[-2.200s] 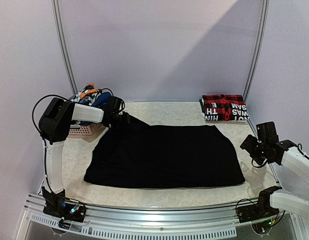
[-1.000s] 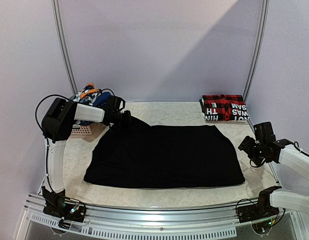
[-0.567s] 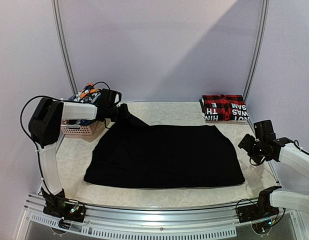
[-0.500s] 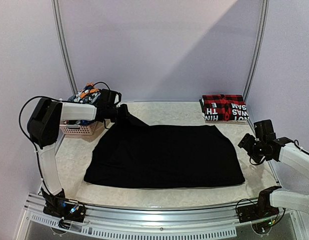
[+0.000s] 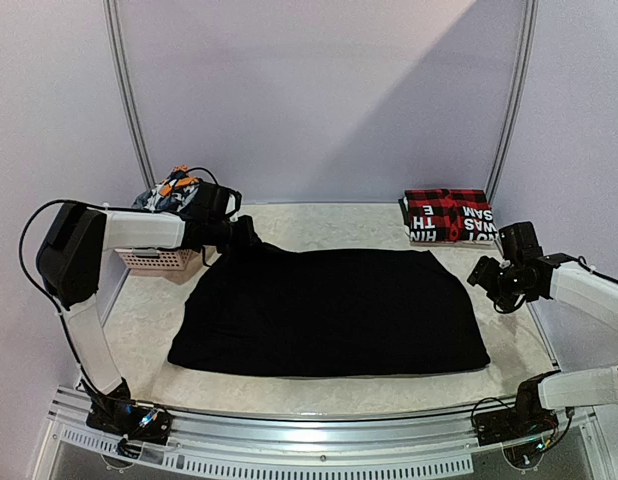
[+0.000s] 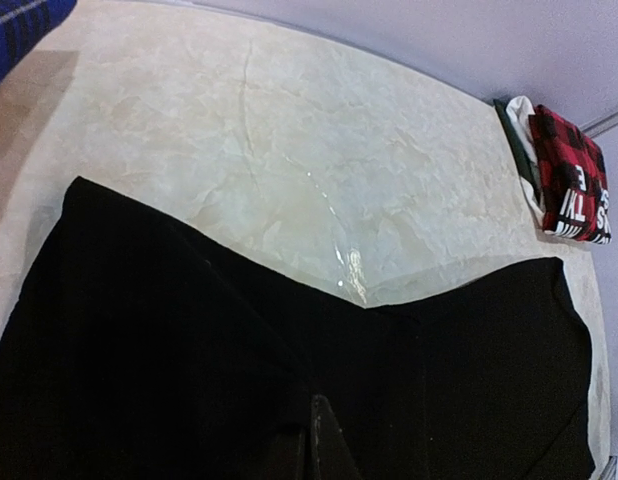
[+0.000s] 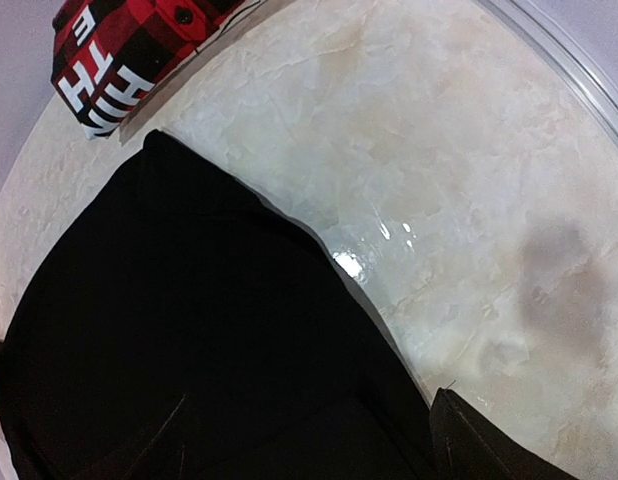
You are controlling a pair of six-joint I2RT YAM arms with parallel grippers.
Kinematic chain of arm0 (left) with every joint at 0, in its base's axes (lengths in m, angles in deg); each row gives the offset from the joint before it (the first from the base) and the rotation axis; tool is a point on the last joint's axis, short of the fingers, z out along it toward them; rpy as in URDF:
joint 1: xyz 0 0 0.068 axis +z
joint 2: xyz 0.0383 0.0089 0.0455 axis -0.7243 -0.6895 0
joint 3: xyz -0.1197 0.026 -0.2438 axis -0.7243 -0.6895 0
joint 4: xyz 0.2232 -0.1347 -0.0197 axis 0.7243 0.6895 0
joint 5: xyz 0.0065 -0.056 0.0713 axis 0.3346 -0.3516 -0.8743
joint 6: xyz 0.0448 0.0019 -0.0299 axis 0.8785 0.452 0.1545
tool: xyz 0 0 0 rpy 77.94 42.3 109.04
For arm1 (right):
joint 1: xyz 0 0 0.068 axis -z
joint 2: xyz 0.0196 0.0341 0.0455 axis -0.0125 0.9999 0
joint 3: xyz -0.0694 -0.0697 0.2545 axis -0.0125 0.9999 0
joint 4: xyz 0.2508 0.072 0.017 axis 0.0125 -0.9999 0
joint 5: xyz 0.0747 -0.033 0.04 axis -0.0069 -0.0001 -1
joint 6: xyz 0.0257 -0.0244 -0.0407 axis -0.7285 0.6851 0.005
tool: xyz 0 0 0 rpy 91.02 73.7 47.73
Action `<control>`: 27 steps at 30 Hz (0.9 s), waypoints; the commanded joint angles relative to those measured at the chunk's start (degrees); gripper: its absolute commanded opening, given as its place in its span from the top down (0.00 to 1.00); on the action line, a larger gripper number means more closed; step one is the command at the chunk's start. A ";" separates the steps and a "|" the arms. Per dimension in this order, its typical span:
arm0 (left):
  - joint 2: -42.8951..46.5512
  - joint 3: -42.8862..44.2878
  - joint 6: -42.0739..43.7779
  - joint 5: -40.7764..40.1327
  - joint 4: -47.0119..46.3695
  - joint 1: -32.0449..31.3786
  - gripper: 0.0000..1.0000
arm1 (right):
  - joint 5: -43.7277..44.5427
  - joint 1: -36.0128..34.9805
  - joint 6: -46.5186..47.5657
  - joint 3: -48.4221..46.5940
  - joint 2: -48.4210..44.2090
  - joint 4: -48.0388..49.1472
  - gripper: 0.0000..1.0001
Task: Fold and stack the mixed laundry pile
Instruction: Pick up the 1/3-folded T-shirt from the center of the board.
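Note:
The black garment's free far corner [image 5: 427,254] lies flat and away from the plaid piece, so the robot's right gripper should go on toward that corner until it closes there.
A large black garment [image 5: 329,310] lies spread flat in the middle of the table. My left gripper [image 5: 240,232] is shut on its far-left corner, holding that corner a little off the table beside the basket; in the left wrist view the closed fingertips [image 6: 315,440] are buried in black cloth [image 6: 189,340]. My right gripper [image 5: 486,275] stands open just off the garment's right edge, with nothing between its fingers. From the right wrist, the cloth [image 7: 189,300] fills the space under the gripper [image 7: 309,450]. More of the mixed laundry pile [image 5: 175,190] sits heaped in the basket.
A pale lattice basket [image 5: 159,262] stands at the far left. A folded red-and-black plaid piece with white letters [image 5: 449,213] lies at the far right corner, also seen as the red plaid piece [image 7: 119,50] from the right wrist. Metal frame posts [image 5: 509,100] rise behind.
My left arm has swung its elbow out to the left while keeping hold of the garment's corner. The right gripper has moved up and left, closer to the garment's right edge.

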 commanded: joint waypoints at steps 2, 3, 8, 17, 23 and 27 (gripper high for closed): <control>3.28 -3.25 0.06 -0.42 0.51 -1.38 1.00 | -2.19 -1.73 4.21 -4.60 5.04 -2.35 0.20; 3.62 -3.80 0.06 -0.53 0.34 -1.50 1.00 | -2.12 -2.02 4.50 -5.46 6.50 -2.69 0.20; 4.65 -6.00 0.28 -0.30 -0.34 -1.71 1.00 | -0.87 -3.45 6.02 -9.69 11.65 -3.91 0.20; 5.52 -8.76 0.56 0.47 -0.70 -1.79 1.00 | 3.48 -6.23 7.03 -17.55 20.11 -6.02 0.19; 6.27 -10.08 0.88 0.75 -0.75 -1.79 1.00 | 5.58 -6.19 8.27 -22.60 25.38 -7.28 0.19; 6.34 -10.90 0.97 0.82 -3.01 -1.79 1.00 | 4.20 -6.20 9.38 -26.28 29.22 -6.44 0.24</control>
